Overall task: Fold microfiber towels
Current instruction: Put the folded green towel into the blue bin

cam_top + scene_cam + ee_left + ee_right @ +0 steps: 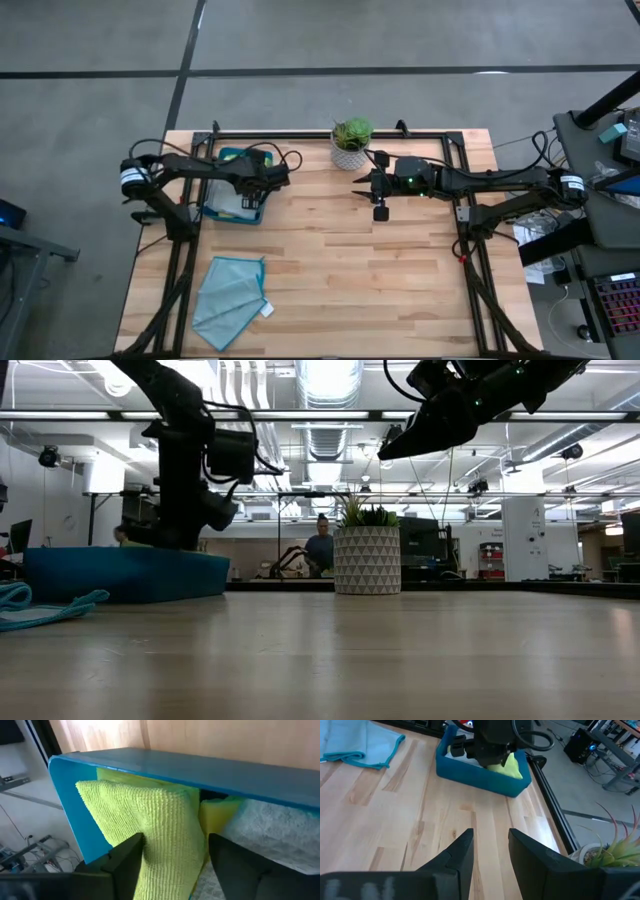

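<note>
My left gripper should open, lift off and push the towel's corner (186,802) down with closed fingers, because the lime green towel's fold (145,802) stands bunched up against the tray's side.
A dark teal tray (215,208) stands at the table's far left and holds a lime green towel (150,810), a yellow towel (218,812) and a pale grey towel (272,830). My left gripper (175,840) reaches down into the tray, open, with one finger on each side of the lime green towel's bunched upper part. A light teal towel (230,295) with a white tag lies flat near the table's near left corner. My right gripper (490,837) hovers open over the table's middle, with nothing between its fingers. My left gripper comes slanting down from above into the tray, and its two fingers (127,862) stand on either side of the lime green towel's raised fold (170,820). I cannot tell whether they touch the cloth. The towel rests in the tray against its wall.
A potted plant (350,142) in a white patterned pot stands at the table's far edge, near the middle. Bare wood lies between the tray and the light teal towel and across the table's right half. A person (320,550) shows in the room beyond.
</note>
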